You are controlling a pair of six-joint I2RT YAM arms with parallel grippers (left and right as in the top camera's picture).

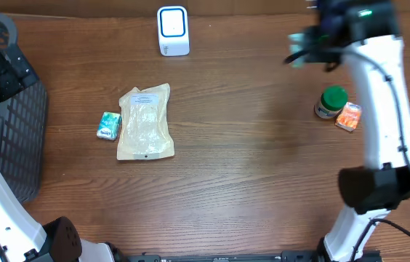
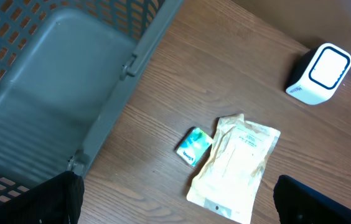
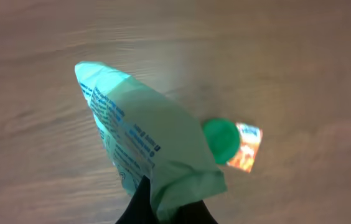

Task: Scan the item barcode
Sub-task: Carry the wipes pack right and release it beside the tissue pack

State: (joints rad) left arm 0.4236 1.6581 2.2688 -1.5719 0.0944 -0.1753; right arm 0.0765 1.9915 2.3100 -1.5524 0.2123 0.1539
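The wood [image 3: 285, 155] past the orange sachet is free for the pale green packet [image 3: 141, 127]. My right gripper should go on carrying the packet there until it lies beside the sachet.
My right gripper [image 3: 169, 208] is shut on the bottom edge of a pale green packet [image 3: 144, 143] with blue print on it. In the overhead view the right gripper [image 1: 305, 45] and its packet [image 1: 297, 55] are blurred, held up over the back right of the table. The white barcode scanner [image 1: 173, 30] stands at the back centre, well to the left of the packet. My left gripper [image 2: 175, 211] hangs open with nothing in it, its fingers [image 2: 57, 199] beside the basket rim.
A dark mesh basket [image 1: 16, 145] fills the left edge. A beige pouch [image 1: 145, 122] and a small teal box [image 1: 108, 126] lie left of centre. A green-lidded jar [image 1: 331, 102] and an orange sachet [image 1: 349, 116] sit on the right, under the right arm.
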